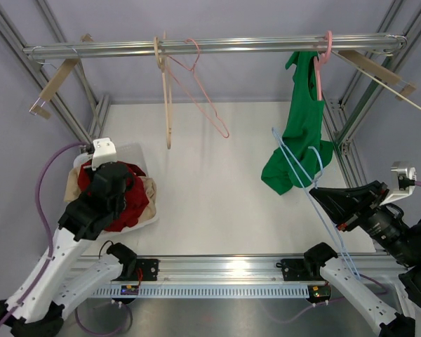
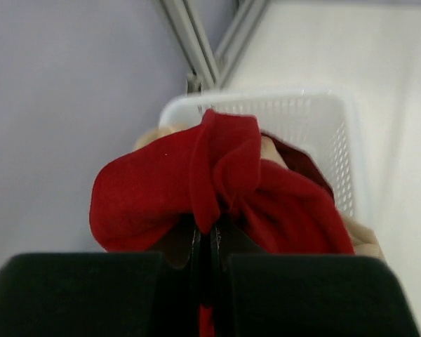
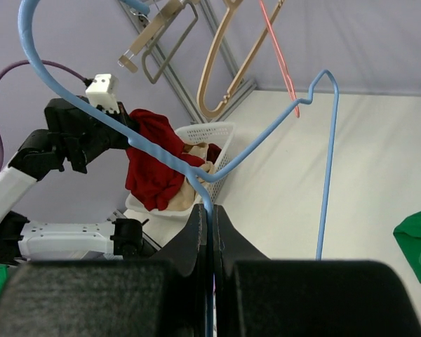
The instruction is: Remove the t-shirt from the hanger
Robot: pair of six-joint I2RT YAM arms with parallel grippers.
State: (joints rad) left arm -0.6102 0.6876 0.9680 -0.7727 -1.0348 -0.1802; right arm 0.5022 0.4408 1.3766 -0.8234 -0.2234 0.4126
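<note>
I should go on lowering the red t-shirt (image 1: 130,203) with my left gripper, because the t-shirt hangs clear of the blue hanger and above the white basket (image 1: 130,154). I should do this until the t-shirt rests inside, before I let go.
My left gripper (image 1: 107,184) is shut on a red t-shirt (image 1: 125,202) and holds it bunched over the white basket (image 1: 136,150). In the left wrist view the red cloth (image 2: 161,189) is pinched between the closed jaws of the left gripper (image 2: 210,235), with the basket (image 2: 302,112) behind it. My right gripper (image 1: 317,194) is shut on a shoulder wire near the neck of an empty blue hanger (image 1: 295,165), held tilted above the table at the right. The right wrist view shows the blue hanger (image 3: 330,161) running into the closed right gripper (image 3: 212,217).
A green t-shirt (image 1: 302,126) hangs on a pink hanger (image 1: 321,63) from the rail (image 1: 217,45). A wooden hanger (image 1: 167,91) and a pink wire hanger (image 1: 207,95) hang empty. A beige garment (image 1: 149,189) lies in the basket. Frame posts stand at both sides.
</note>
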